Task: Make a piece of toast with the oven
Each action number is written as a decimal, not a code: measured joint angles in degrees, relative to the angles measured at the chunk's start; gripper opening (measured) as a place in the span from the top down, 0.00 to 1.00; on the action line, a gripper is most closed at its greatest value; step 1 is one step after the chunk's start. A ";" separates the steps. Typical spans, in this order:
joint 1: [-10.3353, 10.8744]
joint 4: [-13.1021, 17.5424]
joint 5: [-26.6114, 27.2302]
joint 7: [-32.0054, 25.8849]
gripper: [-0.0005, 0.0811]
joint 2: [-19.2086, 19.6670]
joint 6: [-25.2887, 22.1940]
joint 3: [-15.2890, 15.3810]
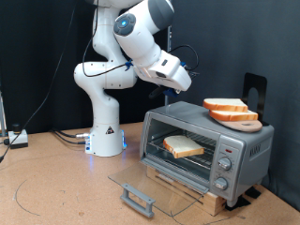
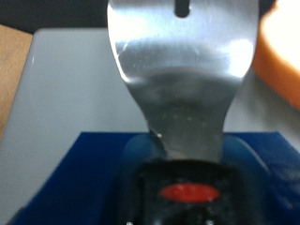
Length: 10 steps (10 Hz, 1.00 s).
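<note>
The metal utensil's head (image 2: 183, 61) is over the clear grey oven top (image 1: 187, 112) next to the bread, so my gripper keeps going down until the utensil rests there, and then lets go.
The silver oven (image 1: 246, 142) stands at the exterior view's right with its glass door (image 1: 159, 183) dropped open. One piece of toast (image 1: 183, 145) lies on the wire rack inside. More slices (image 1: 230, 109) are stacked on a round wooden board (image 1: 247, 124) on the oven's top. My gripper (image 1: 180, 86) hangs just above the oven's top, left of the stack. In the wrist view the gripper (image 2: 187, 183) grips the black handle of a metal spatula (image 2: 183, 84). The blade reaches over the grey oven top (image 2: 66, 103), and a slice's crust (image 2: 283, 52) shows at the edge.
The open door's handle (image 1: 138, 199) sticks out over the brown table. The arm's white base (image 1: 106, 139) stands behind at the left, with cables (image 1: 66, 136) and a small box (image 1: 17, 139) on the table. A black stand (image 1: 255, 92) rises behind the oven.
</note>
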 joint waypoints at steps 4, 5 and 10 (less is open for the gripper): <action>1.35 -4.44 2.92 8.13 0.51 -6.03 5.59 6.61; 1.33 -5.91 2.92 10.12 0.51 -7.14 8.10 8.26; 1.52 -8.91 3.17 9.43 0.51 -7.96 8.23 9.37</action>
